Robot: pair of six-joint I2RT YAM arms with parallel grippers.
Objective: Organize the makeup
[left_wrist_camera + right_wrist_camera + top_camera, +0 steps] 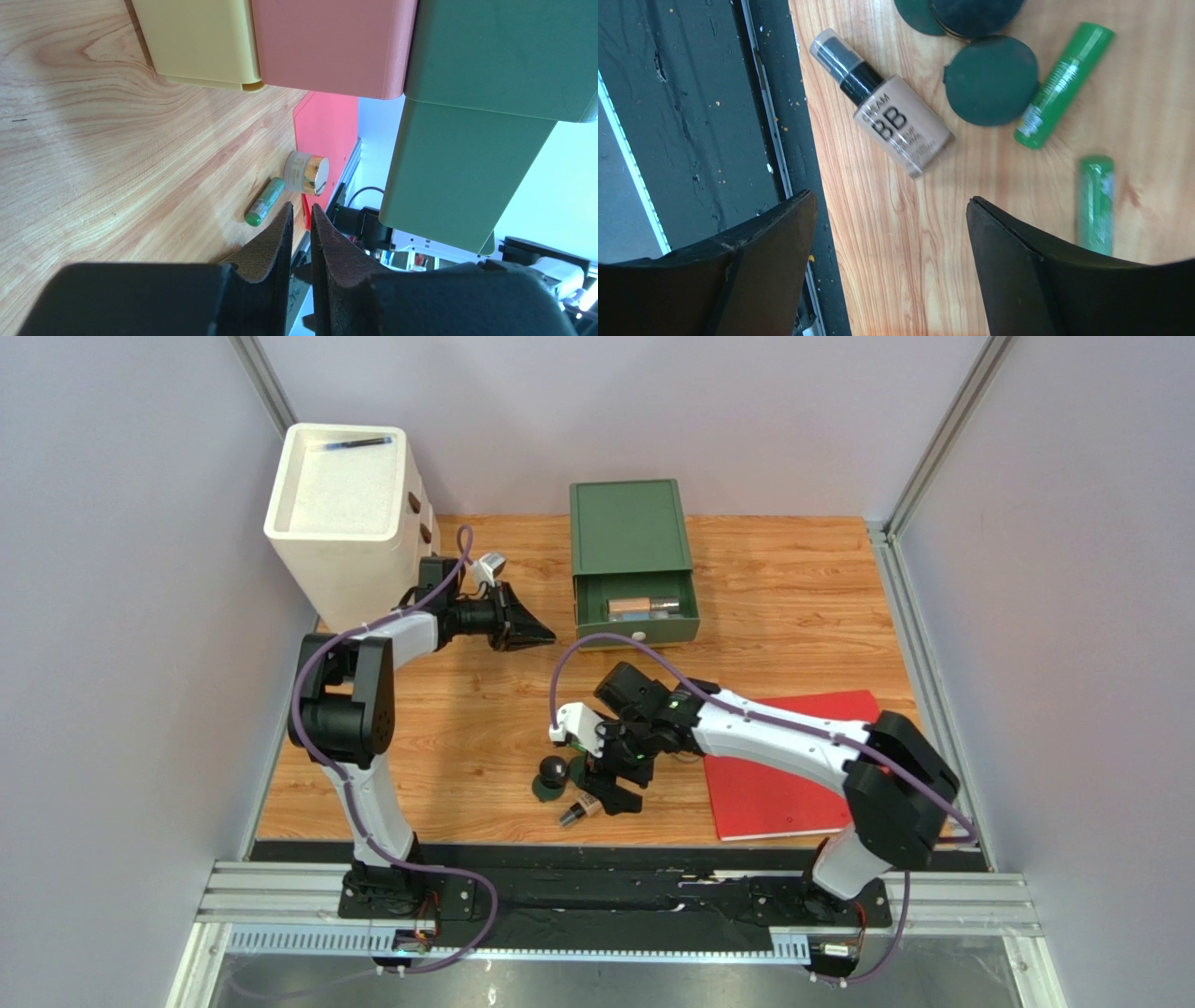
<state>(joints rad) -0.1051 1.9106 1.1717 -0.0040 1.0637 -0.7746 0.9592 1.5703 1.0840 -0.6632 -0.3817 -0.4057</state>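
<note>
My right gripper should keep going down to the beige BB cream bottle with open fingers and close on its body (pixel 904 127), as the bottle lies clear of the dark green compacts.
The makeup lies at the near table edge. In the right wrist view I see a beige BB cream bottle (pixel 899 122), two dark green compacts (pixel 990 80), and two slim green tubes (pixel 1064 84) (pixel 1097 203). From above, a black, round compact lid (pixel 557 773) and the small bottle (pixel 578 814) show. My right gripper (pixel 892 210) (pixel 606 787) hovers open and empty over bare wood just short of the bottle. My left gripper (pixel 302 208) (pixel 530 627) is shut and empty, well away by the white box. In its view lie one of the two green tubes (pixel 264 201) and a round jar (pixel 307 173).
A drawer unit (pixel 629 532) stands at the back, its green top drawer (pixel 634 609) pulled out with items inside; yellow (pixel 203 35) and pink (pixel 330 42) drawers sit below. A white box (pixel 344 497) is at the back left. A flat red book (pixel 793 770) lies under the right arm.
</note>
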